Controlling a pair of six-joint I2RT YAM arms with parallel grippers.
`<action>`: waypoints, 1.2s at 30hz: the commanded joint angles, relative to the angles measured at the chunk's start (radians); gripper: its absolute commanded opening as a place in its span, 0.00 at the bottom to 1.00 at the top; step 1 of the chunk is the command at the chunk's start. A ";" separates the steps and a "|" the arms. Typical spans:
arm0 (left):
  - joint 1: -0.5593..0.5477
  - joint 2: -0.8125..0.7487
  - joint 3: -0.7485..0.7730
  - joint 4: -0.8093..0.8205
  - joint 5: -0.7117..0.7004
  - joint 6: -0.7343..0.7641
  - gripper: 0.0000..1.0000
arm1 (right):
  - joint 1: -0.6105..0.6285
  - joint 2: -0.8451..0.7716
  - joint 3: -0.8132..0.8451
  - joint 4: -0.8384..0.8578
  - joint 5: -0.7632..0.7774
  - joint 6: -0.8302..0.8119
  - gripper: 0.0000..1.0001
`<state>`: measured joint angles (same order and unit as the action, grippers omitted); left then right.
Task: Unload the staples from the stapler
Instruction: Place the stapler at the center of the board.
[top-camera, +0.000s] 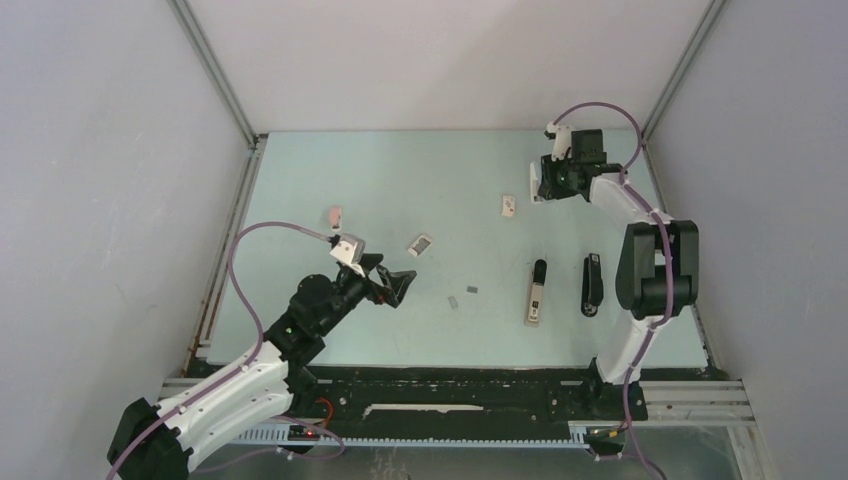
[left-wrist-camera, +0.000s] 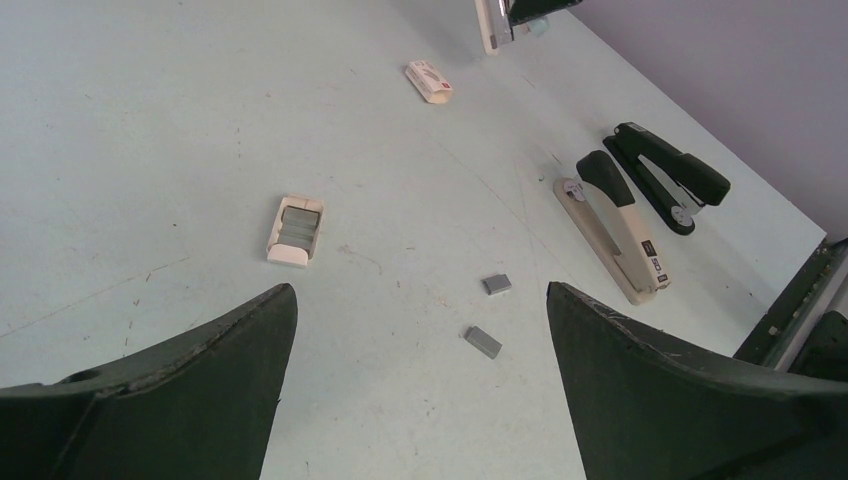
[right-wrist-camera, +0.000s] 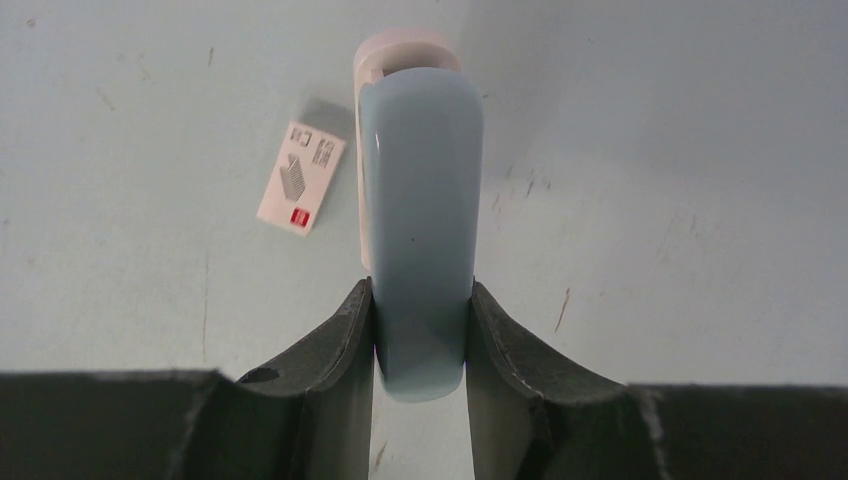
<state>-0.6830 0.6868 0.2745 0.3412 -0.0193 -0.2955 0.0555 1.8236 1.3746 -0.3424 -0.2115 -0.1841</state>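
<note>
The pale blue stapler (top-camera: 535, 183) is hanging base down over clear table (top-camera: 524, 186) next to the staple box. My right gripper goes on lowering it until the stapler's base touches down.
My right gripper (right-wrist-camera: 420, 292) is shut on the front end of a pale blue stapler (right-wrist-camera: 418, 180) with a pinkish-white base, at the table's far right (top-camera: 541, 184). Two short grey strips of staples (left-wrist-camera: 497, 284) (left-wrist-camera: 483, 342) lie loose on the table's middle (top-camera: 471, 289) (top-camera: 453, 301). My left gripper (left-wrist-camera: 420, 292) hangs open above the table to their left (top-camera: 396, 285), with nothing between its fingers. An open cream box (left-wrist-camera: 296, 229) holds more grey staples.
A closed staple box (right-wrist-camera: 300, 178) lies left of the held stapler. A beige stapler (top-camera: 535, 293) and a black stapler (top-camera: 592, 285) lie side by side at the near right. A small pink stapler (top-camera: 335, 215) rests at the left.
</note>
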 joint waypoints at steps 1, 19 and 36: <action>0.008 -0.010 -0.034 0.044 0.004 0.006 1.00 | 0.011 0.066 0.109 -0.061 0.076 -0.007 0.00; 0.007 -0.020 -0.051 0.060 0.005 -0.001 1.00 | 0.050 0.299 0.369 -0.262 0.159 -0.041 0.24; 0.006 -0.034 -0.044 0.064 0.011 -0.020 1.00 | 0.050 0.274 0.397 -0.264 0.093 -0.022 0.61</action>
<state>-0.6830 0.6666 0.2562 0.3580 -0.0151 -0.3046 0.1074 2.1723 1.7611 -0.6186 -0.0772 -0.2062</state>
